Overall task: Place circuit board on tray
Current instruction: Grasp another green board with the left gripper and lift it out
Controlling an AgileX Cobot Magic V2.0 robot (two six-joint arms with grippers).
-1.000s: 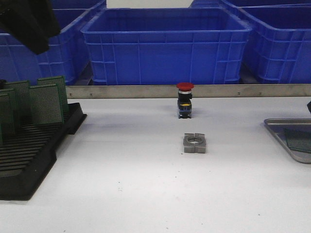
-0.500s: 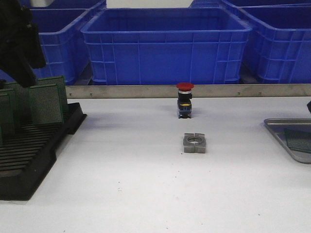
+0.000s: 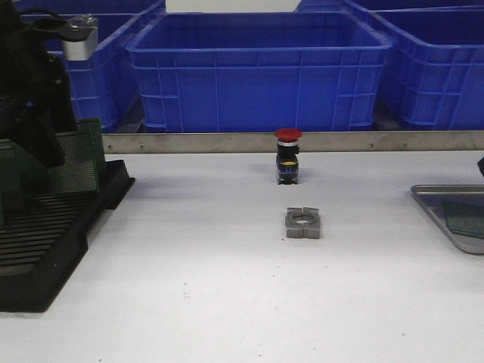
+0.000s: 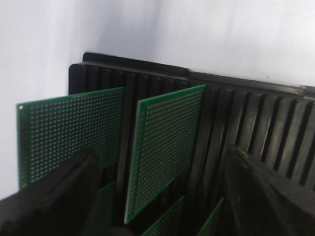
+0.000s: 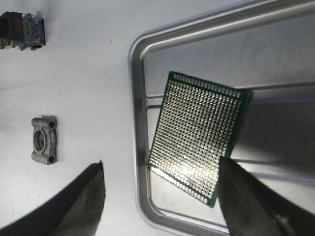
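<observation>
My left gripper should pick up the standing circuit board and pass it over, because the tray is far across from the rack, under my right gripper.
Several green circuit boards stand upright in a black slotted rack at the table's left. My left gripper is open above the rack, its fingers on either side of one standing board, not touching it. In the front view the left arm hides part of the boards. A silver-grey metal tray lies at the right edge with one circuit board flat in it. My right gripper is open and empty above the tray's rim.
A red-capped push button stands mid-table by the back rail. A grey metal bracket lies in front of it and also shows in the right wrist view. Blue plastic bins line the back.
The left arm has come down from the upper left over the rack, and now covers part of the standing boards. The board in the tray and the right side have not moved.
</observation>
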